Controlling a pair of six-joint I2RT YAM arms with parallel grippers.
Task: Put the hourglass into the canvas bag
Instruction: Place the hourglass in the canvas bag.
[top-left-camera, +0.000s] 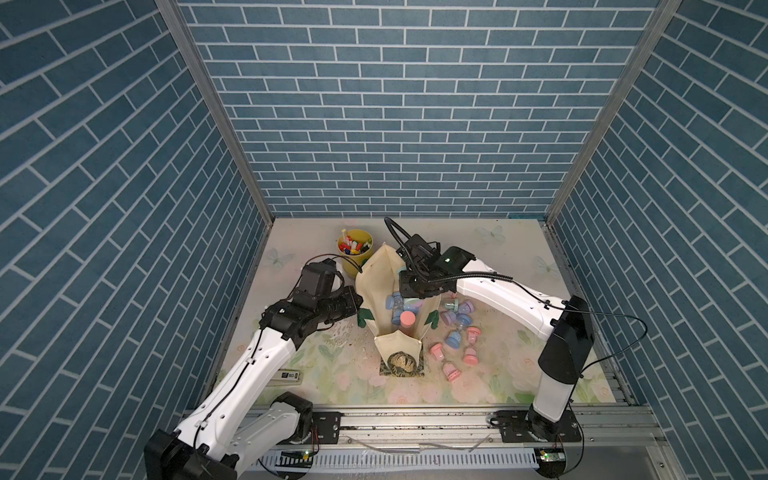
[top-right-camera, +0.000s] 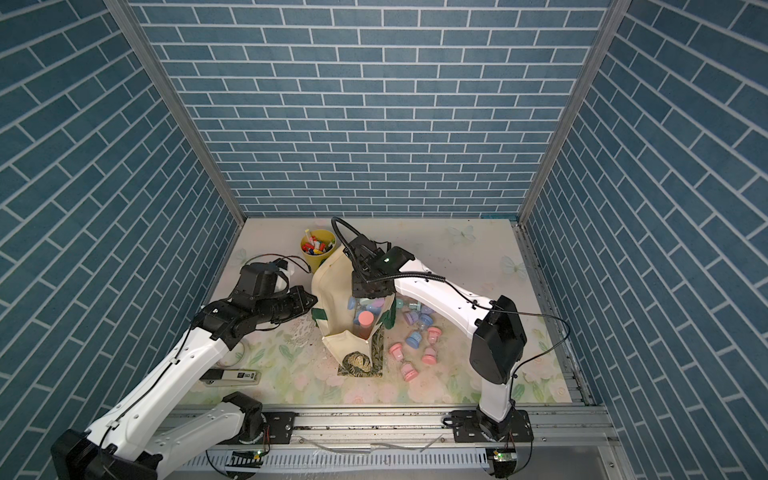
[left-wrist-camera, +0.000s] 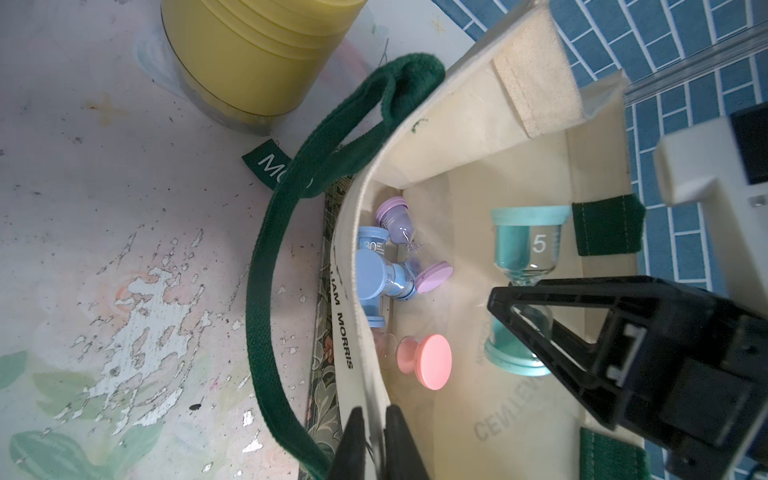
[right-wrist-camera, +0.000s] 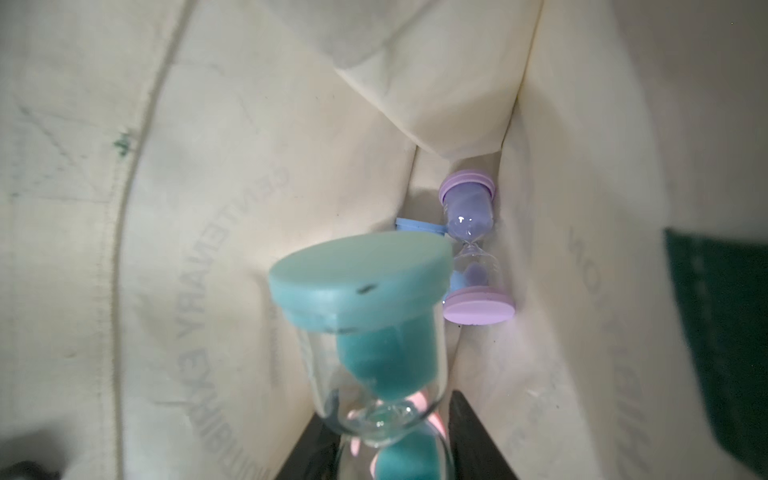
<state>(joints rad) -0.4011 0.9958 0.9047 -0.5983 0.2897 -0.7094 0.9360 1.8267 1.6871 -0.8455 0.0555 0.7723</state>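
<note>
I keep lowering the teal hourglass (left-wrist-camera: 531, 243) with my right gripper until it gets close to the blue hourglasses (top-left-camera: 396, 302), then let go, because it hangs clear of the bag's rim inside the open bag.
The cream canvas bag (top-left-camera: 374, 286) (top-right-camera: 332, 291) stands mid-table with its mouth open and its dark green strap (left-wrist-camera: 266, 299) hanging outside. My left gripper (left-wrist-camera: 374, 411) (top-left-camera: 358, 305) is shut on the bag's left rim, the canvas pinched between its fingers. My right gripper (right-wrist-camera: 386, 419) (top-left-camera: 415, 291) is over the bag's mouth, shut on the glass waist of a teal hourglass (left-wrist-camera: 525, 245) (right-wrist-camera: 361, 274) that hangs inside, near the right wall. On the bag's bottom lie two blue hourglasses (left-wrist-camera: 372, 276), a purple one (right-wrist-camera: 473, 245) and a pink one (left-wrist-camera: 432, 361).
A yellow cup of markers (top-left-camera: 355, 249) stands just behind the bag on the left. Several loose pink, blue and purple hourglasses (top-left-camera: 457, 332) lie on the table right of the bag. A small white and black device (top-left-camera: 289, 375) lies under the left arm near the front.
</note>
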